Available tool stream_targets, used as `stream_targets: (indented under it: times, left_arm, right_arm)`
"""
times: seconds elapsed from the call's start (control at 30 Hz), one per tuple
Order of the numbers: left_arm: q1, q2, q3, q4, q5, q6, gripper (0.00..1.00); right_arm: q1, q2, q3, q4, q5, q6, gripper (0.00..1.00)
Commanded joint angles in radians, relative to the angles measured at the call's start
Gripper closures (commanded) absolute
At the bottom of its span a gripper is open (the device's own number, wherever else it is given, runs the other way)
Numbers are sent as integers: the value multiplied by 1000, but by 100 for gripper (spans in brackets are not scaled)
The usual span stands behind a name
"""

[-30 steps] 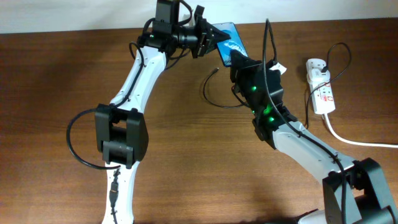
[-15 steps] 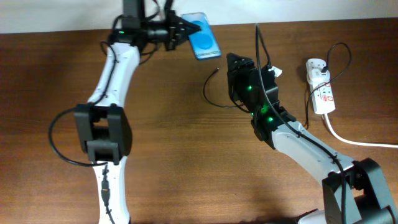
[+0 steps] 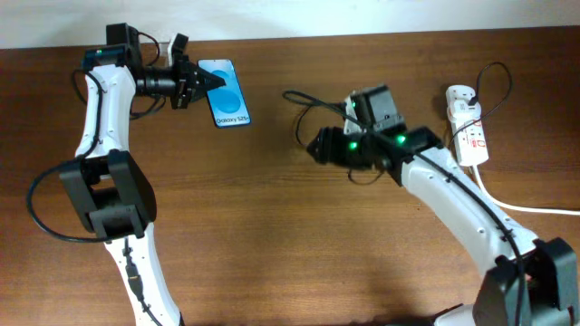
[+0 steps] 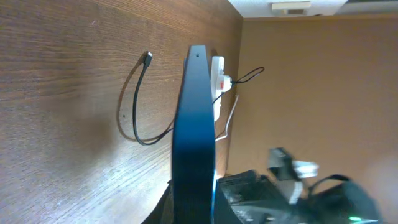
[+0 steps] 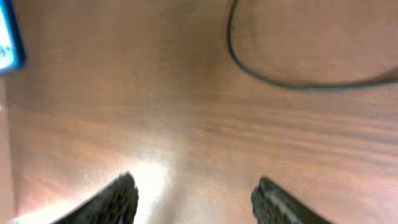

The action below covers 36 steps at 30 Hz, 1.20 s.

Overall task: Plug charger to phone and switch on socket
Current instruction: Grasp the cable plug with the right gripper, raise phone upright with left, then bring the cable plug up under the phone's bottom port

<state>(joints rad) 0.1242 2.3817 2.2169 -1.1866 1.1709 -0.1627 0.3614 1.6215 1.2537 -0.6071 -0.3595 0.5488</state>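
Note:
The charger's plug (image 4: 148,58) lies clear of both of the robot's grippers, so the left gripper should keep the phone still while the right gripper grasps the cable (image 4: 142,72) behind the plug.
The phone (image 3: 227,93), blue screen up with white text at its near end, lies at the back left, and my left gripper (image 3: 198,81) is shut on its left long edge. The left wrist view shows the phone (image 4: 194,118) edge-on between the jaws of that gripper (image 4: 193,211). The charger (image 3: 298,132) is a thin black cable looping on the table mid-right; its plug tip (image 4: 147,57) lies free. My right gripper (image 3: 317,145) stands open beside the loop, pointing left, with nothing between its fingers (image 5: 118,199). The cable (image 5: 273,81) curves ahead of it. The socket (image 3: 469,127) lies at the far right.
A thick white cord (image 3: 521,206) runs from the socket off the right edge. The table's back edge (image 3: 362,36) meets a pale wall just behind the phone. Bare wood lies between the two arms and toward the front.
My left arm has swung left, carrying the phone from the back middle to the back left. The right gripper has opened and turned to point left, close to the cable loop.

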Motion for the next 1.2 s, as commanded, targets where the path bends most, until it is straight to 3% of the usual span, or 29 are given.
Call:
stream_targets:
  times: [0.0, 0.07, 0.1, 0.17, 0.27, 0.37, 0.43, 0.67, 0.77, 0.83, 0.93, 1.03, 1.17]
  left_arm:
    - [5, -9, 10, -12, 46, 64, 100]
    - [5, -9, 10, -12, 45, 64, 100]
    - [5, -9, 10, -11, 45, 64, 100]
    - [5, -9, 10, -11, 45, 64, 100]
    - [5, -9, 10, -12, 46, 63, 100]
    - [5, -9, 10, -12, 45, 63, 100]
    - [3, -9, 10, -12, 46, 63, 100]
    - [2, -9, 10, -13, 45, 63, 100]
    - [2, -9, 10, -17, 45, 63, 100]
    - [2, -9, 10, -22, 45, 63, 100]
    - [2, -9, 10, -23, 40, 63, 100]
    - [2, -9, 10, -23, 40, 63, 100]
    - [2, -9, 10, -23, 37, 64, 100]
  right_arm:
    - [-4, 50, 227, -98, 86, -48, 39]
    - [-4, 225, 487, -222, 95, -52, 42]
    - [-4, 406, 711, -321, 95, -50, 45]
    - [-4, 609, 908, -385, 130, 29, 48]
    - [-24, 749, 935, -341, 162, 168, 48]
    - [-28, 831, 935, -304, 196, 244, 61]
    - [-26, 876, 934, -246, 196, 299, 64]
    - [-3, 953, 927, -178, 244, 306, 72]
    - [-1, 972, 916, -181, 244, 306, 80]
    - [-2, 972, 914, -193, 240, 300, 95]
    - [-3, 969, 914, -210, 206, 123, 96]
    - [-46, 903, 914, -243, -161, -261, 96]
    - [-79, 763, 914, -355, -244, -437, 96]
